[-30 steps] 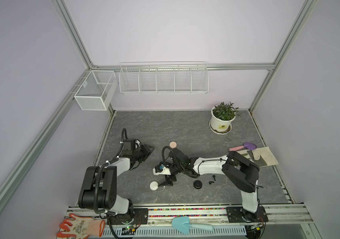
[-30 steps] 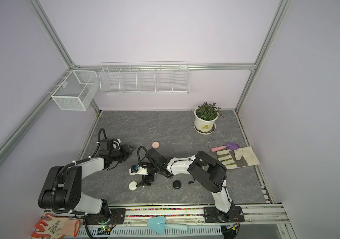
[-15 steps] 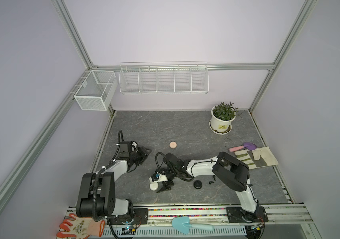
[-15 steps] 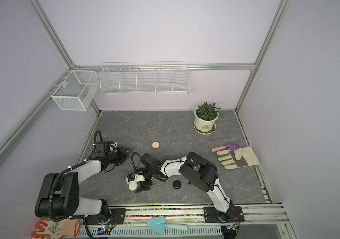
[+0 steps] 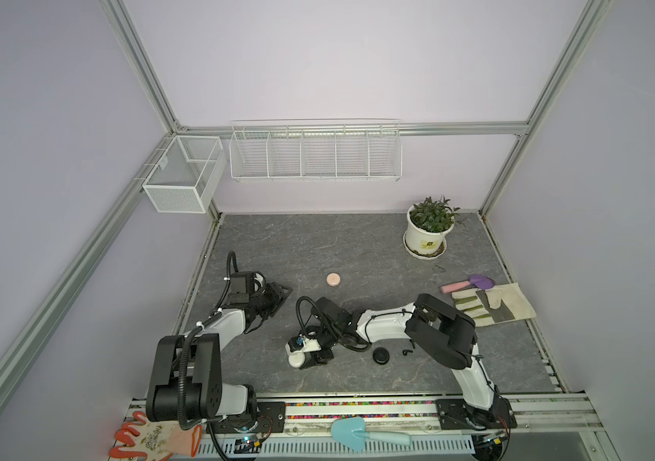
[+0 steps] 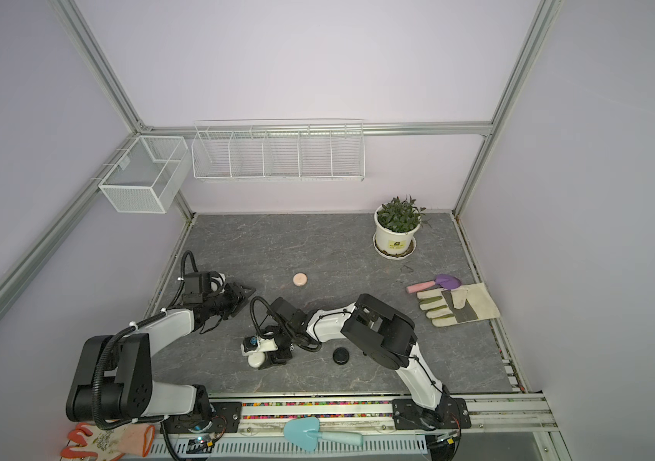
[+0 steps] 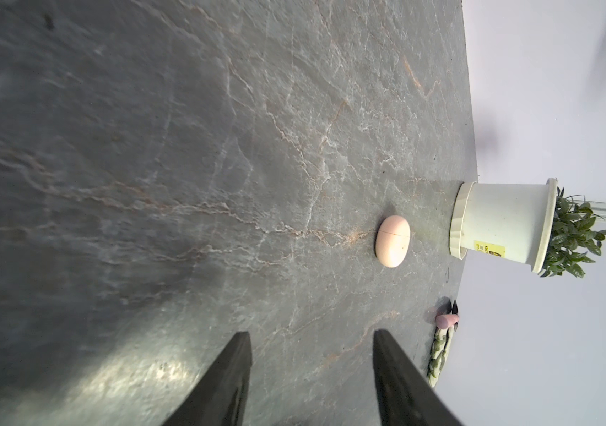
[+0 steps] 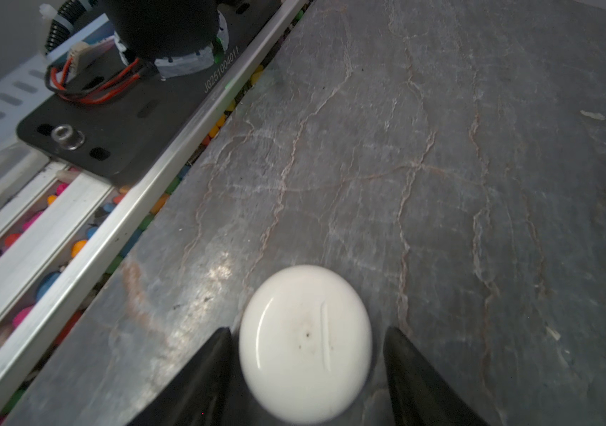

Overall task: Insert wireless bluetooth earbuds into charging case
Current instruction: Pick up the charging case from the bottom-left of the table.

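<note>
The white case [image 8: 306, 344] is shut between the fingers of the robot's right gripper, so the robot should lift it and pass it to the left gripper, leaving the right gripper free to open it.
A white round charging case [image 8: 305, 343] lies near the table's front edge, seen in both top views [image 5: 296, 360] [image 6: 256, 360]. My right gripper [image 8: 307, 329] is low over it and open, with one finger on each side. One finger is at the case's rim and the other stands a small gap off. A black case [image 5: 381, 355] and a tiny black earbud [image 5: 407, 353] lie just to its right. A pink case [image 7: 392, 241] sits mid-table. My left gripper [image 7: 311, 332] is open and empty, pointing at the pink case from a distance [image 5: 278, 293]. No whitish earbuds show.
A potted plant [image 5: 427, 235] stands at the back right. A work glove [image 5: 493, 305] and a purple trowel [image 5: 473, 282] lie at the right edge. The front rail [image 8: 72, 236] with coloured beads runs close to the white case. A blue trowel [image 5: 358, 433] lies in front of that rail.
My right gripper has moved toward the front edge and down over the white case, and its jaws have narrowed around it. The left arm has barely moved.
</note>
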`<state>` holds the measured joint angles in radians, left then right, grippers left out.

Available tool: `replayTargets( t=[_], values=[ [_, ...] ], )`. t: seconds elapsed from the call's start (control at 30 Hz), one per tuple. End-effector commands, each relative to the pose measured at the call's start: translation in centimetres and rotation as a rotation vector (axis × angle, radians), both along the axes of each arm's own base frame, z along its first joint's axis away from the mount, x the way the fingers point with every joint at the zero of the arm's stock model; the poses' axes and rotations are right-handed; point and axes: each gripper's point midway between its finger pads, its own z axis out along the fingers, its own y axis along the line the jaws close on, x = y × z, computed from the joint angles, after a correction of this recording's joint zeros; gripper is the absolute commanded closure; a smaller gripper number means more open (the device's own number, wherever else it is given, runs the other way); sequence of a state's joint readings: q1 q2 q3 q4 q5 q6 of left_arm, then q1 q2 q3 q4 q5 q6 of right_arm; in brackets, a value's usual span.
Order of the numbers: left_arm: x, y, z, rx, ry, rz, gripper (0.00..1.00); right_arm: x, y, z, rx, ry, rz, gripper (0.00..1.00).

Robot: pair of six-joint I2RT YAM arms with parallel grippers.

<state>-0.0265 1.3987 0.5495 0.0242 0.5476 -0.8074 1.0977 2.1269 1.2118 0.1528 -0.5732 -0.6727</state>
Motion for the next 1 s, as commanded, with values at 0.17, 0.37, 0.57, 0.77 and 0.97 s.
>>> replayTargets(
  t=[0.17, 0.37, 0.57, 0.77, 0.97],
  values=[
    [-0.2, 0.1, 0.3, 0.002, -0.008, -0.001, 0.46, -0.2, 0.1, -1.0, -0.038, 0.002, 0.005, 0.43],
    [-0.1, 0.4, 1.1, 0.009, -0.03, 0.008, 0.46, 0.2, 0.2, 1.1, -0.02, -0.011, -0.016, 0.52],
    [-0.2, 1.4, 3.6, 0.018, -0.097, 0.029, 0.48, 3.3, -0.8, 6.7, 0.079, -0.09, -0.124, 0.55],
    [-0.3, -1.9, 6.8, -0.164, -0.295, -0.066, 0.51, 8.3, -4.7, 8.3, 0.059, -0.125, -0.296, 0.58],
    [-2.2, -6.4, 9.4, -0.304, -0.483, -0.226, 0.54, 12.9, -7.0, 10.2, 0.141, -0.124, -0.516, 0.59]
  ],
)
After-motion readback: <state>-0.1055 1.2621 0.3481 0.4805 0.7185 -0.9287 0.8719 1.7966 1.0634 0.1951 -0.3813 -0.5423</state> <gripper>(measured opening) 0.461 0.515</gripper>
